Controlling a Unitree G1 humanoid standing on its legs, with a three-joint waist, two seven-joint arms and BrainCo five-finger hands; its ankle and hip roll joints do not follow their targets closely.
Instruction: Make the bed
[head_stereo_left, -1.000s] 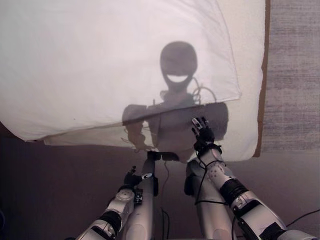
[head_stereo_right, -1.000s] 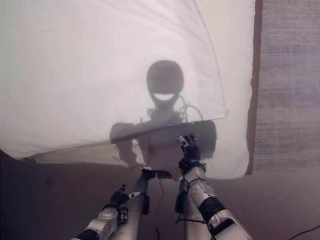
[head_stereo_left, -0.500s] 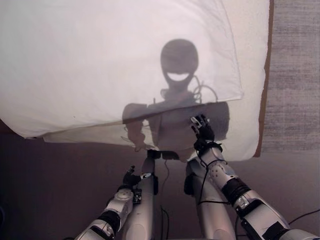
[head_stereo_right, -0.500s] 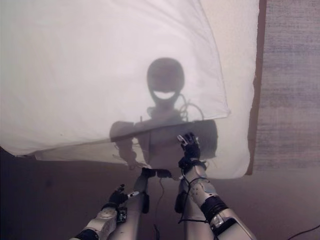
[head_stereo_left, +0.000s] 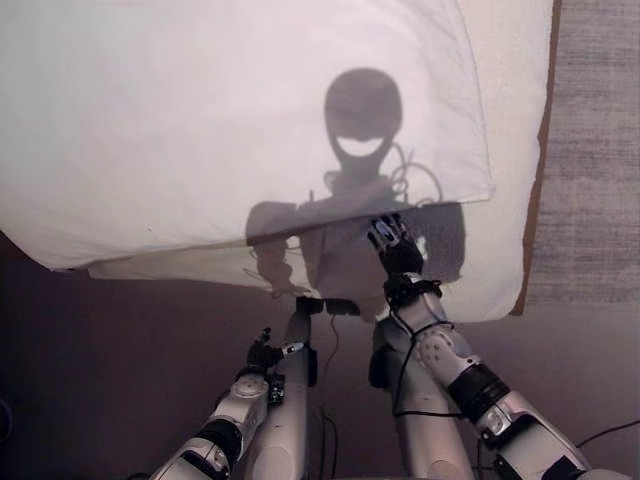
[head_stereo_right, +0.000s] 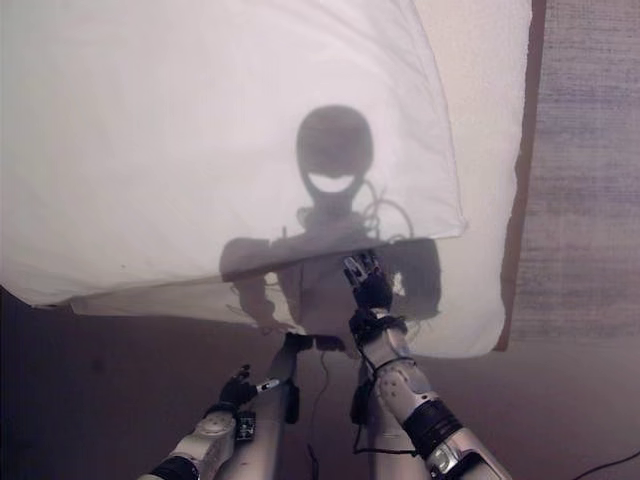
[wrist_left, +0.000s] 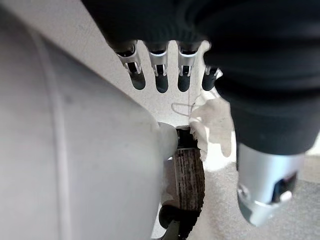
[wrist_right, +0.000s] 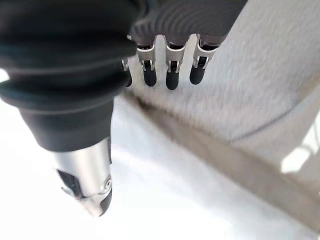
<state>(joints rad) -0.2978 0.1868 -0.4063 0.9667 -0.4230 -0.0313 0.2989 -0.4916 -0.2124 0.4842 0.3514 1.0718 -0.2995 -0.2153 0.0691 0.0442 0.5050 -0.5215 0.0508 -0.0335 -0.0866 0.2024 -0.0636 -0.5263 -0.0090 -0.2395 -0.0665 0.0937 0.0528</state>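
The duvet's near edge (head_stereo_left: 440, 204) is loose on top of the white sheet. So the duvet will bunch up into creases and the sheet will stay flat when I pull.
A white duvet (head_stereo_left: 200, 120) covers most of the bed, and its near edge runs slantwise from low on the left to higher on the right. Below that edge lies a strip of bare white sheet (head_stereo_left: 490, 250). My right hand (head_stereo_left: 397, 252) reaches over this strip at the duvet's edge, open, its fingers (wrist_right: 170, 70) straight above the cloth and holding nothing. In the right wrist view a fold of the cloth (wrist_right: 210, 150) runs just past them. My left hand (head_stereo_left: 262, 357) hangs low in front of the bed, over the dark floor, open with relaxed fingers (wrist_left: 161, 80).
A brown bed frame edge (head_stereo_left: 535, 200) borders the mattress on the right. Beyond it lies grey carpet (head_stereo_left: 600, 150). Dark floor (head_stereo_left: 100, 380) stretches in front of the bed's near side.
My right hand has moved forward over the sheet, up to the duvet's near edge. The left hand has stayed put. The view has shifted slightly.
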